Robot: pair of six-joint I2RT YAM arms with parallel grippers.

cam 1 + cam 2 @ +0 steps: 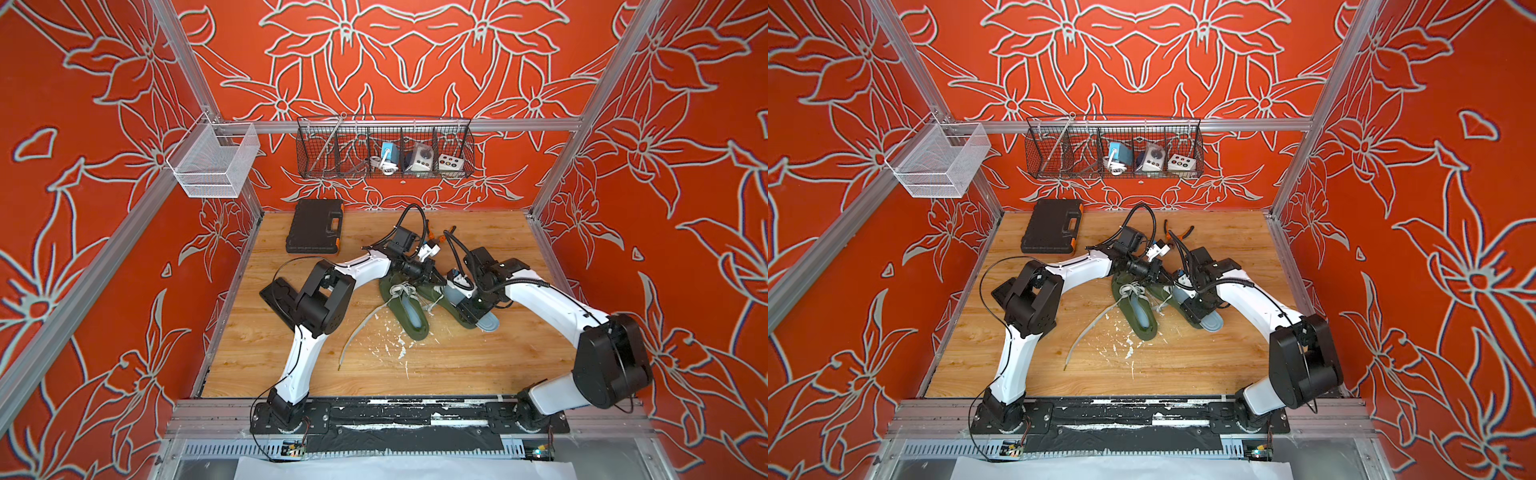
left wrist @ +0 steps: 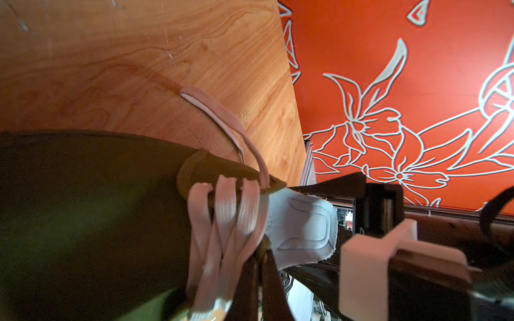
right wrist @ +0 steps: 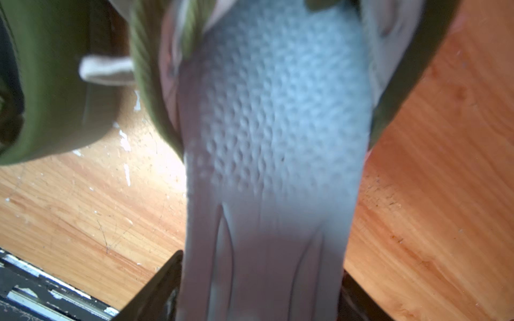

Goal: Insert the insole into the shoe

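Next, my right gripper pinches the insole's heel end [image 1: 488, 322] narrow and tucks it into the shoe, because the insole lies flat and wide past the shoe's heel [image 1: 473, 322].
In both top views two green shoes lie mid-table. The right-hand shoe [image 1: 455, 314] [image 1: 1183, 309] has a grey-blue insole [image 1: 489, 322] [image 1: 1212, 322] sticking out past its heel. My left gripper [image 1: 437, 279] [image 2: 260, 258] is shut on that shoe's rim beside the pale laces [image 2: 222, 216]. In the right wrist view the dimpled insole [image 3: 278, 133] runs from the shoe's mouth [image 3: 155, 97] down between the two dark fingers of my right gripper [image 3: 260, 280] [image 1: 471, 311]. Those fingers stand wide apart at the insole's edges, so this gripper is open.
The other green shoe [image 1: 415, 328] lies just left, a grey-blue insole inside it. A loose lace [image 1: 357, 332] and white flecks trail toward the front. A black tool case [image 1: 316, 226] and orange-handled pliers [image 1: 436, 237] lie at the back. Wire baskets [image 1: 384, 147] [image 1: 214, 160] hang on the frame.
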